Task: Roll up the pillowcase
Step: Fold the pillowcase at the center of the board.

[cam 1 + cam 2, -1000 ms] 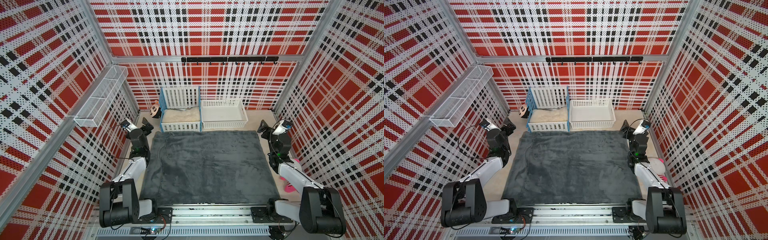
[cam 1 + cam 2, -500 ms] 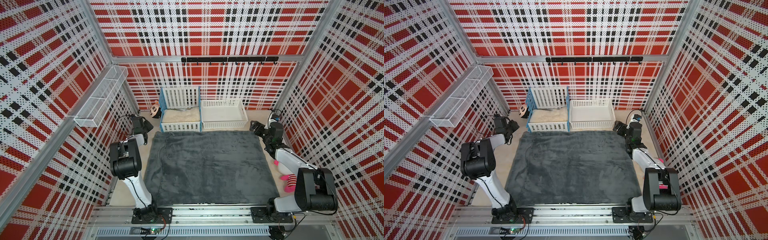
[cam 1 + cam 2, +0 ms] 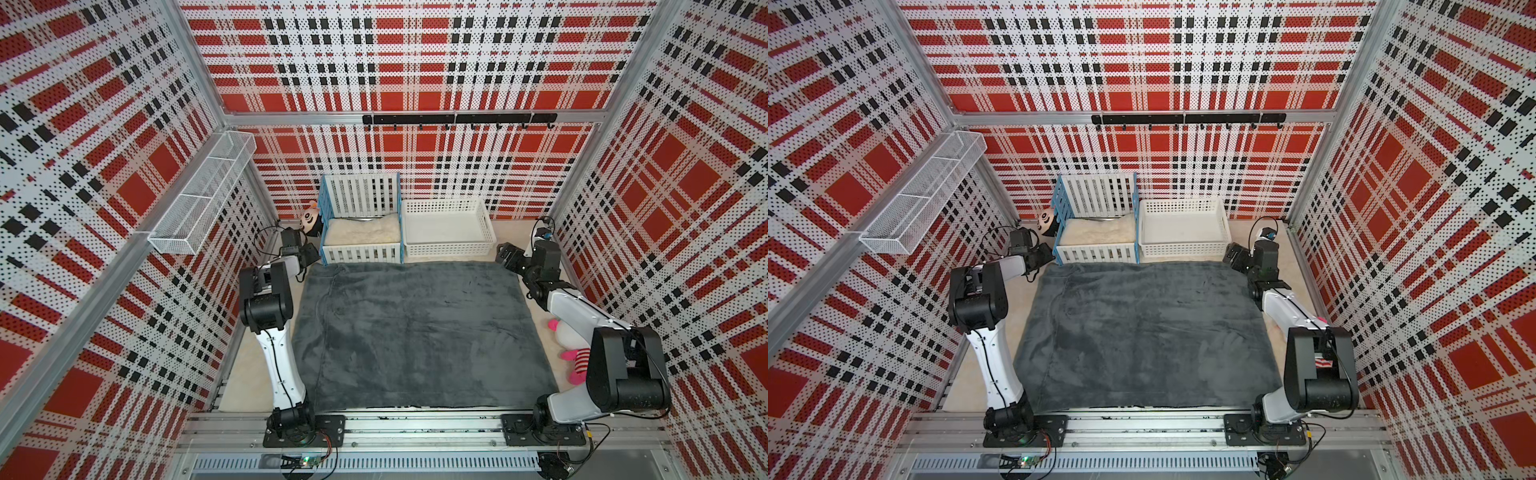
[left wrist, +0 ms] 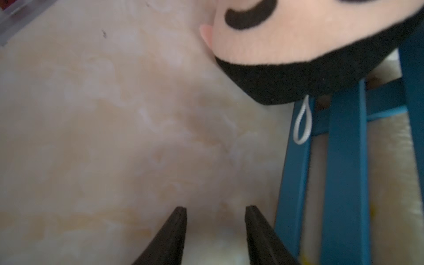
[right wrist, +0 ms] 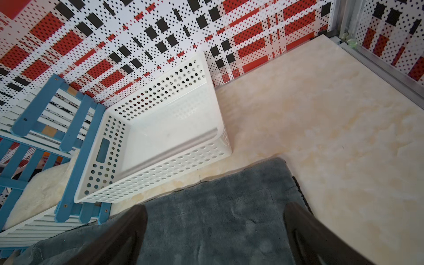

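Observation:
A black rim (image 5: 302,191) sticks out from under the dark grey edge, so the pillowcase (image 3: 420,332) will have a black-and-white bottom side showing when I fold it over.
The pillowcase (image 3: 415,332) (image 3: 1142,332) lies flat on the table with its plain dark grey side up. My left gripper (image 3: 309,252) (image 4: 215,210) sits low off its far left corner, beside the blue crib. Its jaws stand partly apart over bare tabletop with nothing between them, and the pillowcase is out of the left wrist view. My right gripper (image 3: 505,253) (image 5: 215,208) hangs wide open just over the pillowcase's (image 5: 218,218) far right corner, holding nothing.
A blue-and-white crib (image 3: 361,253) with a cream cushion and a white basket (image 3: 446,249) stand along the pillowcase's far edge. A plush doll head (image 3: 311,218) (image 4: 298,46) leans on the crib. A pink-and-white striped toy (image 3: 575,357) lies at the right. A wire shelf (image 3: 203,203) hangs on the left wall.
Both arms have come down toward the pillowcase's far corners. The left jaws have narrowed; the right jaws stay wide.

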Controlling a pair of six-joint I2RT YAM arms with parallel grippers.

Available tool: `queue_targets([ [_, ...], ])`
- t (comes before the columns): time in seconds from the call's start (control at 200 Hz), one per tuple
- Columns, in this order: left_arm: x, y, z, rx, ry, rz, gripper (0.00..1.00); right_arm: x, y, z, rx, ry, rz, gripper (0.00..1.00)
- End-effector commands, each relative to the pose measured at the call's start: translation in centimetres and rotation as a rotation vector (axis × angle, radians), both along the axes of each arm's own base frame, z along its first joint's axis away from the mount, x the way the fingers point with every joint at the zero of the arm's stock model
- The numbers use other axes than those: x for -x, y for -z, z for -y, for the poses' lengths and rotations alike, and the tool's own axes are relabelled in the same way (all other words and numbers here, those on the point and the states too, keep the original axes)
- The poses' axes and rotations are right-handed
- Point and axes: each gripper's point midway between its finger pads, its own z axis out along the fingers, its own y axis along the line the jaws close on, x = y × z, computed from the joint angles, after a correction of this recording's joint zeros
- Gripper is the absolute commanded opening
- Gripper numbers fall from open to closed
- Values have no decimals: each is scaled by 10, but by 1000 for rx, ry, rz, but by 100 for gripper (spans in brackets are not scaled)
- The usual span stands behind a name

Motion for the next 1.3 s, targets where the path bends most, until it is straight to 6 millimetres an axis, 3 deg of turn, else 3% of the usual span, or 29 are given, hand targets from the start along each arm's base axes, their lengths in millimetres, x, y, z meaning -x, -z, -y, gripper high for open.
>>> queue_targets([
  [0.0,14,23,9,9,48,-87,46,-4,1,0,17,6,-10,100],
  [0.251,39,22,-1,34,11,-110,44,-7,9,-3,10,-1,-27,100],
  [0.516,48,17,12,53,81,-105,44,-7,18,-8,10,-12,-43,100],
  [0.727,56,30,18,39,98,-154,31,-10,25,-4,24,7,-85,100],
  [0.817,56,32,20,40,104,-157,18,-15,32,0,40,29,-134,100],
  [0.922,54,31,23,44,109,-154,0,-23,47,8,61,68,-219,79],
  [1.017,55,31,24,49,107,-156,0,-30,55,10,64,79,-262,59],
  [1.293,55,3,18,57,68,-89,0,-44,90,27,56,108,-405,51],
])
